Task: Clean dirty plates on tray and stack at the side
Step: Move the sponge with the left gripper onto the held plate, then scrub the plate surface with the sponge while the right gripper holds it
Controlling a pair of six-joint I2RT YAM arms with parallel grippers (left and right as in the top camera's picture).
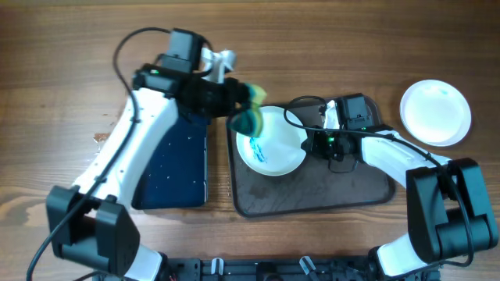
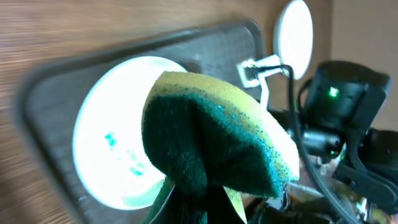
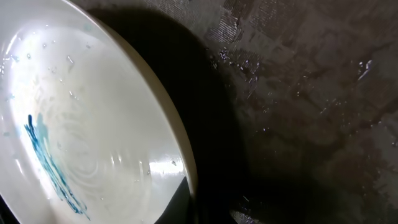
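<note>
I need to scrub blue-teal smears [image 1: 257, 149] still on the white plate with my left gripper's sponge before stacking, while my right gripper steadies its rim [image 1: 303, 145] over the tray.
A white plate [image 1: 273, 144] with blue-teal smears lies on the dark brown tray [image 1: 312, 195]. My right gripper [image 1: 312, 144] is shut on its right rim. In the right wrist view the plate [image 3: 93, 137] is tilted and throws a dark shadow on the tray [image 3: 311, 93], with my finger [image 3: 198, 208] over the rim. My left gripper [image 1: 234, 103] is shut on a green and yellow sponge [image 1: 250, 113] at the plate's upper left edge. In the left wrist view the sponge [image 2: 211, 137] hangs over the smeared plate [image 2: 118, 143]. A plain white plate [image 1: 435, 112] sits on the table at the right.
A dark blue tray [image 1: 176, 164] with white specks lies left of the brown tray, under my left arm. The right arm's cable [image 1: 301, 105] loops over the brown tray's back edge. The plain plate also shows in the left wrist view [image 2: 294, 34].
</note>
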